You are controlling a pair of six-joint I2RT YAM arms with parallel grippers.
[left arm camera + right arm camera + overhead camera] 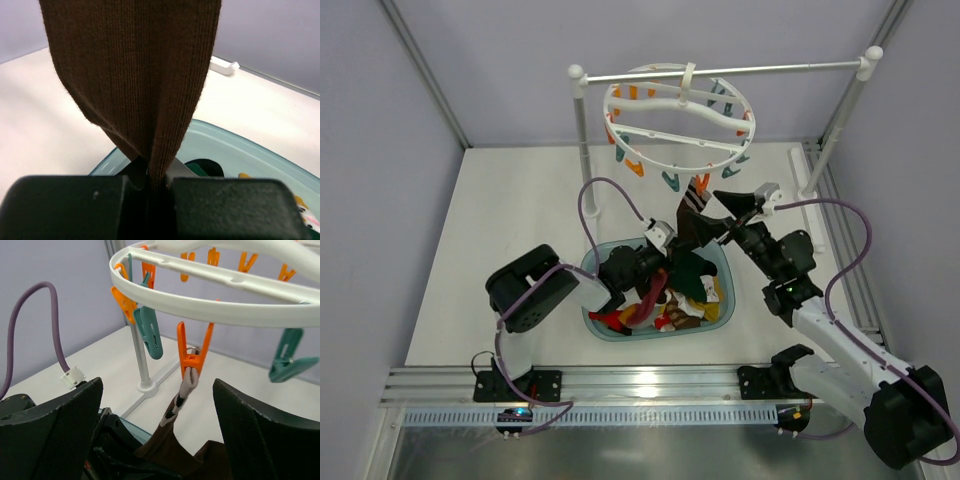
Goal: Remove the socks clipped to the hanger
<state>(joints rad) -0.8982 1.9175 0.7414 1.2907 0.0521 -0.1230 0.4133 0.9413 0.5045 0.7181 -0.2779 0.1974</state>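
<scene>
I should raise my right gripper and squeeze the orange clip's prongs [205,344] together, because my right gripper's open fingers are level with the sock's cuff [184,390], below those prongs.
The white ring hanger [680,125] hangs from the rail, with orange and teal clips round its rim; it also fills the top of the right wrist view [225,315]. A dark brown sock [691,222] with a grey patterned cuff hangs from one orange clip [193,359] and stretches down, still clipped. My left gripper [672,243] is shut on the sock's lower end [145,75], above the basket. My right gripper [745,205] is open, its fingers [60,425] on either side of the clip and cuff, a little below and short of them, touching neither.
A teal basket [725,318] with several loose socks sits between the arms; its rim shows in the left wrist view [240,145]. The white two-post rail stand [790,68] carries the hanger; the posts stand well off to either side of the clip.
</scene>
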